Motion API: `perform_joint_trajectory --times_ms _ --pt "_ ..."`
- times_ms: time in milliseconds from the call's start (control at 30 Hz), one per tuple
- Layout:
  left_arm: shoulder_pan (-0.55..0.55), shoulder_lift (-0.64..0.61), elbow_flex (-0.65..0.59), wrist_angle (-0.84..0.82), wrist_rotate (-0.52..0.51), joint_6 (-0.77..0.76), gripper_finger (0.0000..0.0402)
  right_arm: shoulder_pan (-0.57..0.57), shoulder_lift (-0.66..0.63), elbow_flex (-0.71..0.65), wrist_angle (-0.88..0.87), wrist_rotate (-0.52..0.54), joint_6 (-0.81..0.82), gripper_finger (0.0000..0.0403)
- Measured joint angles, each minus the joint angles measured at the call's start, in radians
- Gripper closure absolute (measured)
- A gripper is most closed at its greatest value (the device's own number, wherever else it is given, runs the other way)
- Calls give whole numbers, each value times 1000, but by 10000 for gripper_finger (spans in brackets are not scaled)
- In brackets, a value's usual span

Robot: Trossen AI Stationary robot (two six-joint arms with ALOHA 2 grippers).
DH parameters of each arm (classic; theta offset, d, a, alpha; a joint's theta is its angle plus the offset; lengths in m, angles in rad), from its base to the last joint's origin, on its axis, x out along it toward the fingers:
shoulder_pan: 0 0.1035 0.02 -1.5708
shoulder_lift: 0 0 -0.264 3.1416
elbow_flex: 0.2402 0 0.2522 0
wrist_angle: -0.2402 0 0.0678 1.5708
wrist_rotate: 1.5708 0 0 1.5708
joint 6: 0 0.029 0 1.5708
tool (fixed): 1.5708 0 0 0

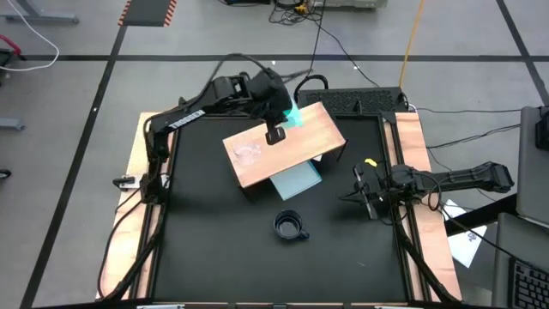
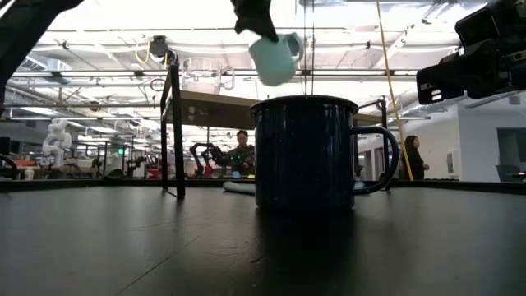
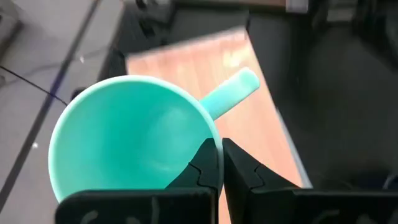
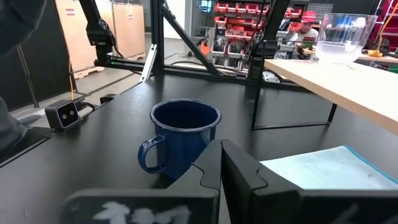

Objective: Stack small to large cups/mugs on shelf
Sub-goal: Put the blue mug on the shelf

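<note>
The shelf (image 1: pixel 279 154) next to the clear glass cup has room for the turquoise mug (image 1: pixel 293 115), so my left gripper keeps bringing the mug down there until its base sits flat.
My left gripper (image 1: pixel 279 127) is shut on the turquoise mug (image 1: pixel 294 116) and holds it in the air over the far part of the light wooden shelf (image 1: pixel 300 137). The small clear glass cup (image 1: pixel 249 154) stands on the shelf's left part. The dark blue mug (image 1: pixel 290 227) stands upright on the table in front of the shelf, its handle toward the right. My right gripper (image 1: pixel 364 190) is shut and empty above the table's right side, pointing toward the dark blue mug (image 4: pixel 183 134). My left gripper pinches the turquoise mug's rim wall (image 3: pixel 214 140) right beside the handle (image 3: pixel 233 93), one finger (image 3: pixel 202 168) inside the mug and one (image 3: pixel 245 174) outside. The mug (image 2: pixel 274 57) hangs tilted below the fingers, clear of the shelf.
A pale blue-grey sheet (image 1: pixel 298 178) lies on the table under the shelf's near edge. The shelf's dark legs (image 2: pixel 174 131) stand on the black tabletop. People show in the room beyond the table (image 2: pixel 411 156).
</note>
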Motion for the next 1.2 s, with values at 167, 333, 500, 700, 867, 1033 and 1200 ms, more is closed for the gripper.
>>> perform_joint_trajectory --times_ms 167,333,500,700,867,1033,1200 --pt "-18 40 0 -85 2 43 397 0 0 0 3 0 0 403" --pt "-28 52 0 -162 -2 70 397 0 0 0 7 0 0 403" --pt "-41 51 0 -214 -2 80 397 0 0 0 8 0 0 403" --pt "-59 56 0 -237 4 109 397 0 0 0 8 0 0 403" --pt "-71 64 0 -249 57 130 397 0 0 0 8 0 3 403" --pt "-77 77 0 -246 55 136 397 0 0 0 8 0 3 403" --pt "-80 79 0 -247 41 148 398 0 0 0 8 0 3 403"
